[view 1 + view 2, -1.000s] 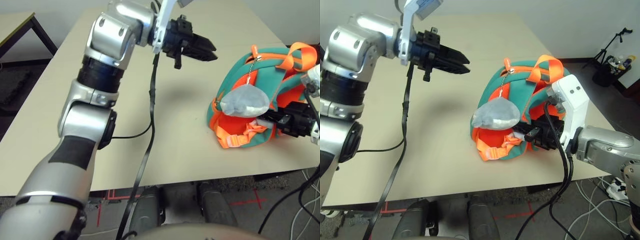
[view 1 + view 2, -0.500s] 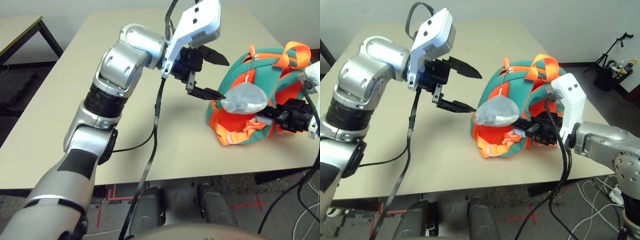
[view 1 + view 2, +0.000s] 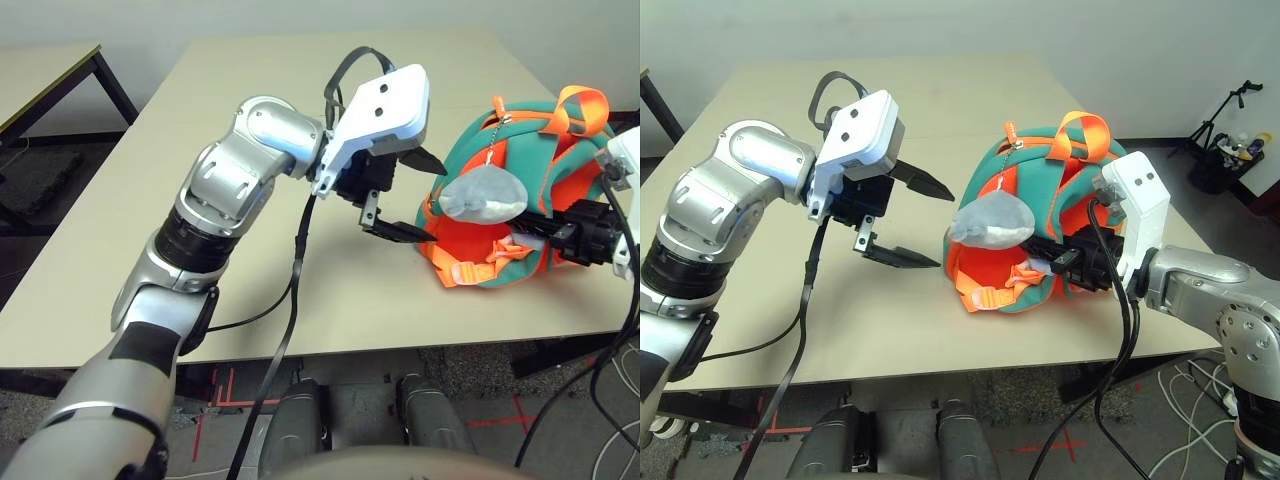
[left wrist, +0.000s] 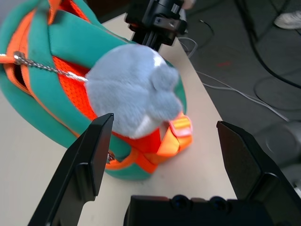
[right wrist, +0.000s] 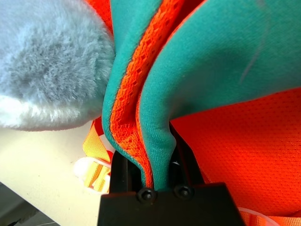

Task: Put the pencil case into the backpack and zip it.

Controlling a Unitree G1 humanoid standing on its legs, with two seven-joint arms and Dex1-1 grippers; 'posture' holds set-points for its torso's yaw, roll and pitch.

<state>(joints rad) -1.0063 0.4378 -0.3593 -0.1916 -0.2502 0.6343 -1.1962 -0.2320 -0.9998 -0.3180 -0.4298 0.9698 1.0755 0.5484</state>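
I expect that as I tug the charm, the zipper pull [image 3: 499, 106] will slide down along the orange zip, since the plush charm's chain [image 3: 493, 144] hangs from that pull.
The teal and orange backpack [image 3: 540, 140] stands upright at the table's right, its grey plush charm [image 3: 483, 195] hanging on a chain over the front. My left gripper [image 3: 432, 200] is open wide just left of the backpack, one finger above the other, pointing at the charm [image 4: 131, 94]. The fingers [image 4: 89, 160] touch nothing. From the right, my right gripper [image 3: 1055, 262] is shut on a teal-and-orange fold of the backpack's fabric [image 5: 155, 117]. The pencil case is out of view.
The beige table [image 3: 200, 200] has bare room to the left of the backpack. A black cable [image 3: 300, 290] hangs from my left wrist over the front edge. Another table [image 3: 50, 70] stands far left; a stand [image 3: 1230, 120] is on the floor at right.
My left gripper has opened wide, swung down and moved toward the backpack's charm. The right gripper has kept its hold on the fabric. The camera has shifted.
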